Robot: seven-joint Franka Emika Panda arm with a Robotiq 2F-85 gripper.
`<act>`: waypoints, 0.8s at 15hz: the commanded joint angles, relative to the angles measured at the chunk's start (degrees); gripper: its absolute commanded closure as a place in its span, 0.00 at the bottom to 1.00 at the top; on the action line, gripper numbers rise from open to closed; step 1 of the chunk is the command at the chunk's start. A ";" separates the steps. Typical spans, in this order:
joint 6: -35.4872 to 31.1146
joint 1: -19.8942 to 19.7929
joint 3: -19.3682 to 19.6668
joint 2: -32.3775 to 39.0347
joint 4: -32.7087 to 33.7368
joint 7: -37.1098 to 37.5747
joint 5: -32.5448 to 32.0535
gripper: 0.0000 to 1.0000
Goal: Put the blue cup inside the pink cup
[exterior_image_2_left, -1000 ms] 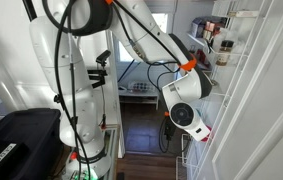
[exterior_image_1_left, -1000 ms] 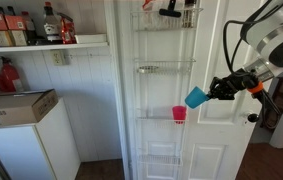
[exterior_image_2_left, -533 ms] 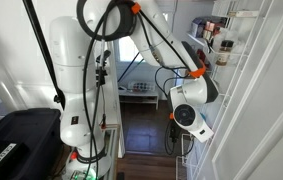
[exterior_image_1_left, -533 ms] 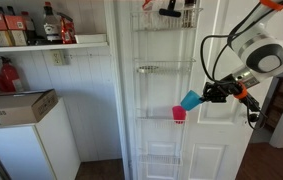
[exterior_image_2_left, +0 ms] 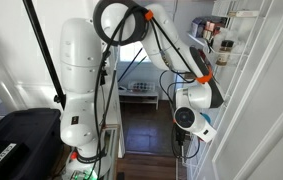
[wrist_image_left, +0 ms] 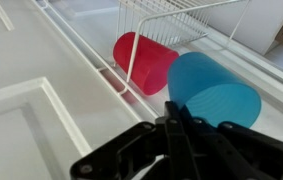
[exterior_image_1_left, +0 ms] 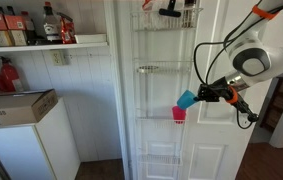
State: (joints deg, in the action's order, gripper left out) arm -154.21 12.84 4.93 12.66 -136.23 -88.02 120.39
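Note:
The blue cup point(exterior_image_1_left: 186, 99) is hanging by its rim with its base end toward the pink cup's opening point(exterior_image_1_left: 179, 109), so my gripper should move it down next until it sits inside, and then let go.
My gripper point(exterior_image_1_left: 203, 94) is shut on the blue cup point(exterior_image_1_left: 187, 99), holding it tilted in the air just above and beside the pink cup point(exterior_image_1_left: 179, 114). The pink cup stands in a white wire door rack point(exterior_image_1_left: 163, 118). In the wrist view the blue cup point(wrist_image_left: 213, 89) sits at my jaws point(wrist_image_left: 173, 118), its open mouth facing the camera. The pink cup point(wrist_image_left: 145, 61) lies just beyond it inside the wire basket point(wrist_image_left: 176, 20). In an exterior view the gripper point(exterior_image_2_left: 203, 122) is at the rack's edge; the cups are hard to make out there.
The white door point(exterior_image_1_left: 211, 140) carries several wire shelves point(exterior_image_1_left: 164, 69). A wall shelf with bottles point(exterior_image_1_left: 21, 28) is far off. A cardboard box point(exterior_image_1_left: 16, 105) sits on a white cabinet. The robot's white base point(exterior_image_2_left: 81, 90) and a black case point(exterior_image_2_left: 16, 140) stand opposite.
My gripper with the blue cup has moved toward the door rack and now sits close above the pink cup. The pink cup has not moved.

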 commanded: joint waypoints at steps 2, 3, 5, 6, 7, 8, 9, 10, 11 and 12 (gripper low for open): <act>-0.77 0.88 0.40 3.26 3.10 -8.77 6.92 0.99; -0.89 0.94 0.40 3.74 3.50 -10.18 7.56 0.99; -1.16 1.07 0.43 4.54 4.17 -12.78 9.03 0.99; -1.31 1.12 0.44 4.91 4.51 -13.91 9.55 0.99; -1.37 1.14 0.43 5.24 4.78 -14.85 10.08 0.99; -1.51 1.17 0.44 5.51 5.02 -15.80 10.55 0.99; -1.71 1.21 0.44 5.80 5.26 -16.57 10.92 0.99; -1.90 1.23 0.44 6.08 5.49 -17.31 11.23 0.99; -2.26 1.29 0.42 6.34 5.68 -17.93 11.54 0.99; -2.78 1.38 0.39 6.62 5.90 -18.61 11.77 0.99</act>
State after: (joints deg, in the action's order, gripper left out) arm -154.69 13.02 4.94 17.93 -132.05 -103.62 129.45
